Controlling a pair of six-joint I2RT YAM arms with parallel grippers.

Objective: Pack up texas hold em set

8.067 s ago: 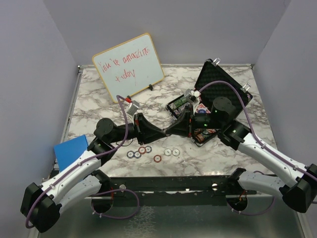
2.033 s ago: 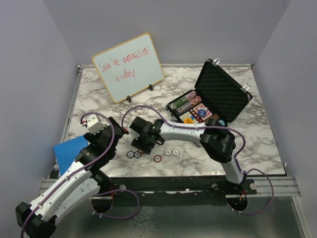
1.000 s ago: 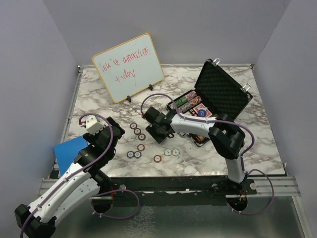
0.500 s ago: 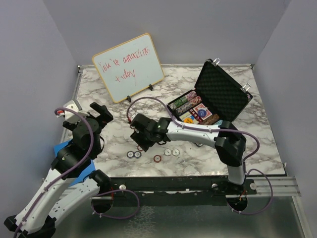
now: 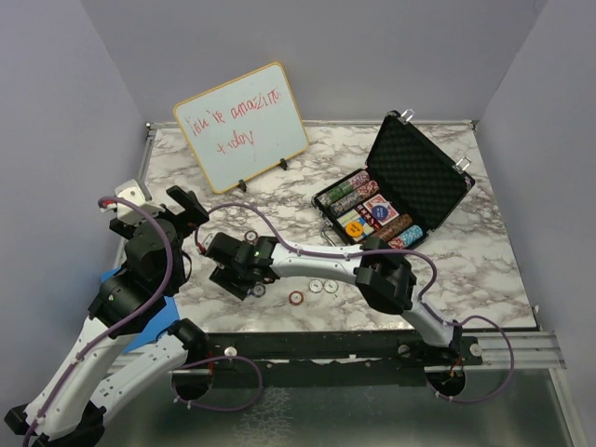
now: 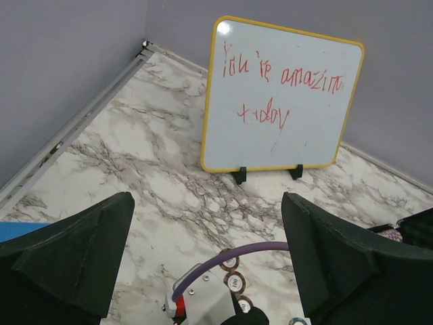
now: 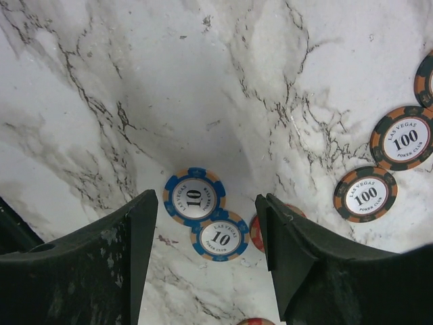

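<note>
The farther chip (image 7: 194, 195) will come off alone and leave its neighbour lying when the robot's gripper lifts it, since the blue chips overlap only at their rims (image 7: 208, 216).
The black briefcase (image 5: 424, 168) stands open at the back right, with rows of poker chips (image 5: 346, 194) and a red card deck (image 5: 380, 210) in its foam tray. Loose chips (image 5: 323, 286) lie on the marble near the front. My right gripper (image 7: 205, 218) is open and low over two blue 10 chips (image 7: 194, 196), which lie between its fingers. A red chip (image 7: 255, 233) is half hidden behind the right finger. Brown 100 chips (image 7: 365, 194) lie to the right. My left gripper (image 6: 206, 237) hangs open and empty, raised at the left.
A yellow-framed whiteboard (image 5: 240, 138) with red writing stands at the back left. A blue sheet (image 5: 114, 277) lies at the left edge under my left arm. The right arm (image 5: 317, 261) and its purple cable (image 6: 223, 261) stretch across the front middle.
My right gripper has swung left and down to the blue chips and opened wider. The left arm has lifted away to the left and opened wide.
</note>
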